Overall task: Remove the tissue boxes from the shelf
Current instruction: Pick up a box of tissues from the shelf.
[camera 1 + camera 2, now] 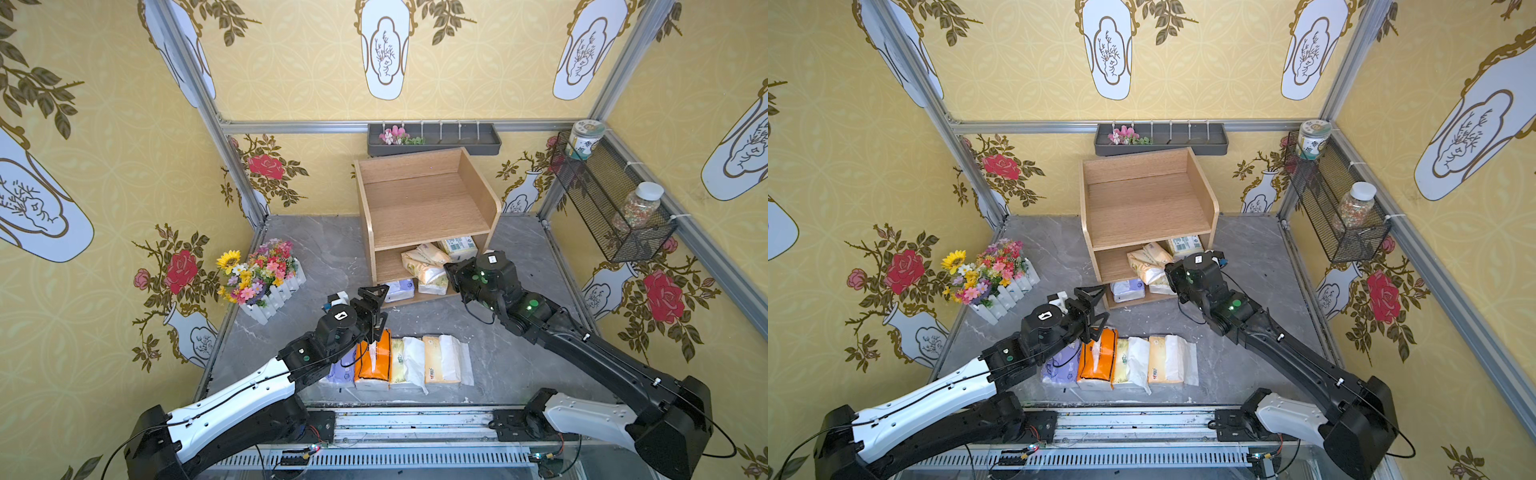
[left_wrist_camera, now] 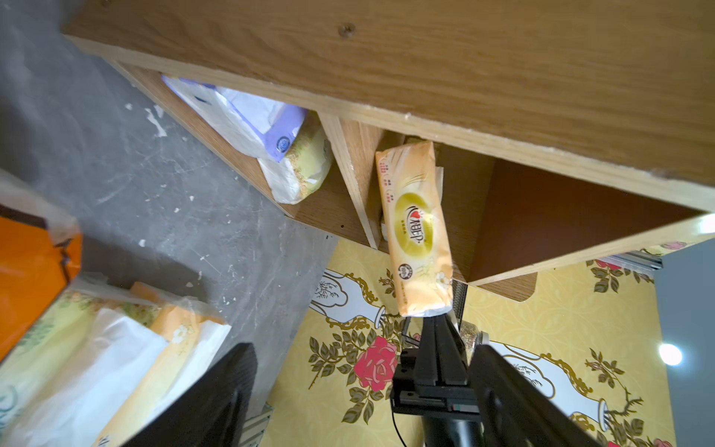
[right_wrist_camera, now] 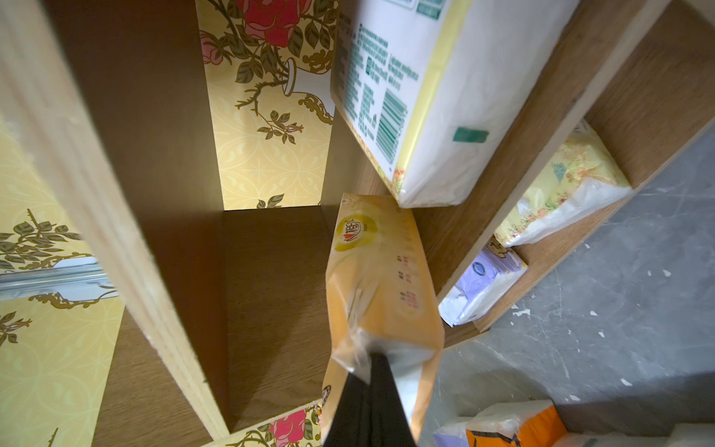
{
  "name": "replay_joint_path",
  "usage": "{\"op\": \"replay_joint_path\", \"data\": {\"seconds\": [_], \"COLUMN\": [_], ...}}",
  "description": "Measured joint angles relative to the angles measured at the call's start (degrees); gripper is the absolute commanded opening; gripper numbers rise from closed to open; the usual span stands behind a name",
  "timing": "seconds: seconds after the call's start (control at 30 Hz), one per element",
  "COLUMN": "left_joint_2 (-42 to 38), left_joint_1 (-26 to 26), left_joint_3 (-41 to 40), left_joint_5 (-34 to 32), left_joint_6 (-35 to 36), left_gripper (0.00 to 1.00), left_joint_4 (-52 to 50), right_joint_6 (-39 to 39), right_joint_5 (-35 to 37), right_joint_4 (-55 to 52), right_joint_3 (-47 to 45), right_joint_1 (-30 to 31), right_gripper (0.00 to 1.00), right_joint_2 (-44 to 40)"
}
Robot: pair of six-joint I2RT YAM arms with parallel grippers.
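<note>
The robot's right gripper is holding one end of the cream-orange pack (image 1: 441, 268), so the left gripper should keep going toward its loose end (image 1: 411, 263) until the open fingers are on both sides of that end.
The wooden shelf (image 1: 424, 199) stands at the back middle of the table. My right gripper (image 3: 373, 358) is shut on the end wrapper of a cream-orange tissue pack (image 3: 379, 278), which juts out of the middle tier (image 2: 416, 228). Behind it on that tier lies a white pack with green print (image 1: 459, 246). On the bottom tier are a lavender pack (image 1: 401, 289) and a pale yellow pack (image 2: 301, 170). My left gripper (image 1: 380, 309) hangs open and empty over the orange pack (image 1: 374, 357). That pack lies in a row of several packs on the table in front.
A white fence box of artificial flowers (image 1: 266, 278) sits at the left of the table. A dark grey tray (image 1: 434, 139) hangs on the back wall above the shelf. On the right wall hangs a black wire basket (image 1: 611, 199) with two jars.
</note>
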Motion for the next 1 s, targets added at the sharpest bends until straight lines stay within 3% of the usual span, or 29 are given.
{"op": "replay_joint_path", "data": {"seconds": [0.73, 1.0], "left_joint_2": [19.30, 21.79], "left_joint_1": [1.33, 1.31], "left_joint_3": [6.16, 7.67], "left_joint_5": [2.27, 1.20], "left_joint_6": [-5.57, -7.17], "left_gripper": [0.91, 0.73], "left_joint_4": [14.08, 17.25], "right_joint_6": [-2.60, -2.80], "right_joint_5": [-11.78, -13.79], "right_joint_4": [-1.16, -1.55], "right_joint_3": [-3.28, -3.80], "right_joint_1": [-1.68, -2.16], "right_gripper": [0.00, 0.00], "right_joint_2": [-2.38, -4.87]}}
